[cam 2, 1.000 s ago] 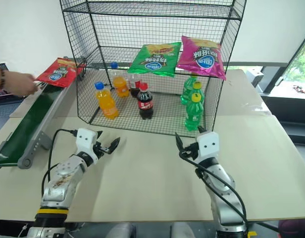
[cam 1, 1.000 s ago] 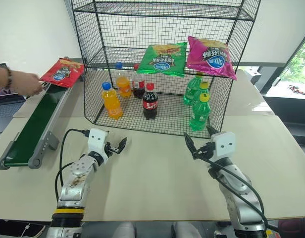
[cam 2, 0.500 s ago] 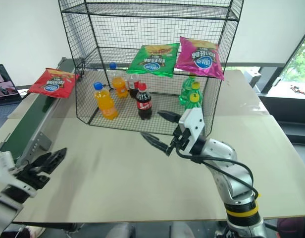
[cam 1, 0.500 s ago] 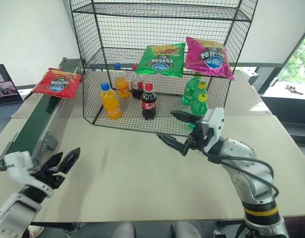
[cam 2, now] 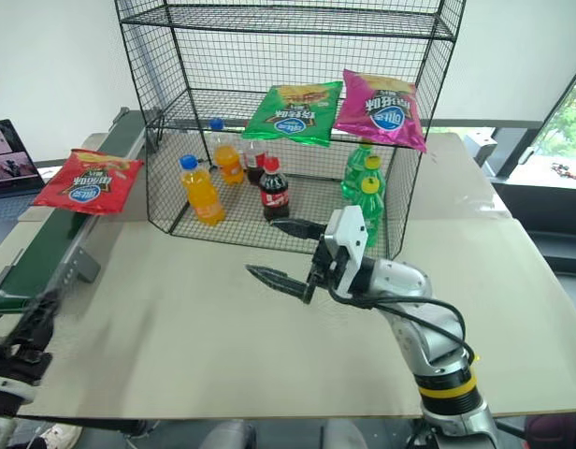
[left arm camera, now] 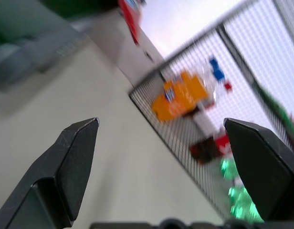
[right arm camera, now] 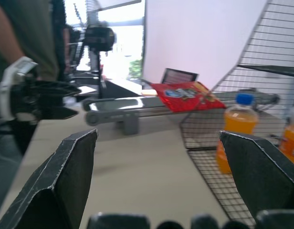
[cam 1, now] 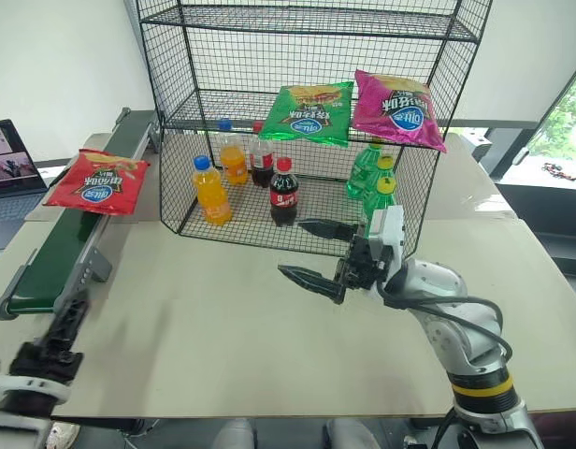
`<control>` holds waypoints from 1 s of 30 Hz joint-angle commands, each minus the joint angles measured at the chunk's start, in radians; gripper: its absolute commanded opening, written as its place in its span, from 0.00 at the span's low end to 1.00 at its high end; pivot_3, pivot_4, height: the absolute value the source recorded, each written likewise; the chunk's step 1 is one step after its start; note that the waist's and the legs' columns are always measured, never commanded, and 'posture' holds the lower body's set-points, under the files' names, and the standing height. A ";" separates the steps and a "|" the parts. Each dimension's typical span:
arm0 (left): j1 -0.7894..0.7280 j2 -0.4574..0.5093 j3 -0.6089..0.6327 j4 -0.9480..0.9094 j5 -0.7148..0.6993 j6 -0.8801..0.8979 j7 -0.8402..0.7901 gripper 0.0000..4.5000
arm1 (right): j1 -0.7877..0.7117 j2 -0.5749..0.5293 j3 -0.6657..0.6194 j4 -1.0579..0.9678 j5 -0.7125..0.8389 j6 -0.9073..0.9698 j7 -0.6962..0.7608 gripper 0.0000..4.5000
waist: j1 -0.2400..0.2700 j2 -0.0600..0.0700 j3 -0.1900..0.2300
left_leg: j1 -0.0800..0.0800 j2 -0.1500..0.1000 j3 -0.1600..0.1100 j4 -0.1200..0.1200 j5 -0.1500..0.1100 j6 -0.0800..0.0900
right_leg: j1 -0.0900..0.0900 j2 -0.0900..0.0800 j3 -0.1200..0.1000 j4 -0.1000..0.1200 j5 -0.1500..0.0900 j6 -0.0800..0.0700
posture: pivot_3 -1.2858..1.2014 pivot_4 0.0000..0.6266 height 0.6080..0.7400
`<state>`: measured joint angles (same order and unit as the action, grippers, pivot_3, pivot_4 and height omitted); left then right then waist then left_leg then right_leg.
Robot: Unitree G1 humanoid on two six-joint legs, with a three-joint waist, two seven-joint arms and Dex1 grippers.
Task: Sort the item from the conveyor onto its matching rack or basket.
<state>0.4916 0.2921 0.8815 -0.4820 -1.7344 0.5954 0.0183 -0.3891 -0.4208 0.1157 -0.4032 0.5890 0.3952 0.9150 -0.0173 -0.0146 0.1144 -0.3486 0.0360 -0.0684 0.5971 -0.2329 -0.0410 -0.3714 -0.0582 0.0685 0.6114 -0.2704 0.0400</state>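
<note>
I keep my left gripper's open fingers at the conveyor's near end, as the belt is clear from the red bag to the conveyor's near end (cam 1: 28,303), until the bag's edge slides in.
The item, a flat red chip bag (cam 1: 96,182) with a blue oval logo, lies on the conveyor (cam 1: 56,251), a dark green belt along the table's left side; the bag sits about midway down it. The black wire rack (cam 1: 199,108) stands at the table's back. My right gripper (cam 1: 297,249) hovers over the table's middle, pointing left toward the conveyor, open and empty; its wrist view shows the bag (right arm camera: 183,90) far ahead between the fingers. My left gripper (cam 1: 64,323) is low at the near left corner, beside the conveyor's near end, open (left arm camera: 160,123) and empty.
On the rack's middle shelf lie a green bag (cam 1: 311,110) and a magenta bag (cam 1: 396,108). Orange (cam 1: 211,192), cola (cam 1: 283,192) and green bottles (cam 1: 377,201) stand on its lowest shelf. A laptop (cam 1: 7,154) sits far left. A person (right arm camera: 23,28) stands at the table's left side.
The person's hand let go of the red bag and withdrew; the bag rode down the belt toward me. My left gripper pulled back to the near left corner. My right gripper swung to point left.
</note>
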 commanded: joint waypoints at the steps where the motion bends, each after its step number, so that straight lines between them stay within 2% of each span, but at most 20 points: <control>1: -0.002 0.008 0.026 0.035 -0.113 -0.046 0.015 0.99 | -0.054 -0.021 -0.017 -0.030 0.083 0.022 0.078 1.00 | 0.001 -0.001 0.000 | 0.000 0.000 0.000 0.000 0.000 0.000 | 0.000 0.000 0.000 0.000 0.000 0.000 | 0.52 0.24 0.98; 8: 0.013 0.015 0.039 0.079 -0.191 -0.084 0.010 0.99 | -0.115 -0.032 -0.003 -0.010 0.123 0.035 0.156 1.00 | 0.003 -0.002 -0.001 | 0.000 0.000 0.000 0.000 0.000 0.000 | 0.000 0.000 0.000 -0.001 -0.001 -0.001 | 0.52 0.24 0.98; 16: 0.031 0.016 0.024 0.075 -0.168 -0.096 -0.011 0.99 | -0.161 -0.012 0.016 0.021 0.120 0.028 0.192 1.00 | 0.003 -0.002 0.000 | -0.001 0.000 0.000 0.000 0.000 0.000 | 0.000 0.000 0.000 -0.001 -0.004 -0.006 | 0.52 0.24 0.98; 30: -0.022 0.039 0.011 0.128 -0.106 -0.125 -0.007 0.99 | -0.196 -0.007 -0.002 0.023 0.128 0.055 0.152 1.00 | 0.003 -0.002 0.000 | -0.002 0.000 0.000 0.000 0.000 -0.001 | -0.001 0.000 0.000 -0.001 -0.004 -0.006 | 0.52 0.24 0.98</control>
<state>0.4737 0.3136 0.8815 -0.3583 -1.8475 0.4823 0.0215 -0.5692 -0.4323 0.1426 -0.3558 0.6907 0.4455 1.0768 -0.0139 -0.0162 0.1141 -0.3503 0.0357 -0.0684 0.5970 -0.2333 -0.0419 -0.3724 -0.0580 0.0684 0.6101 -0.2744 0.0345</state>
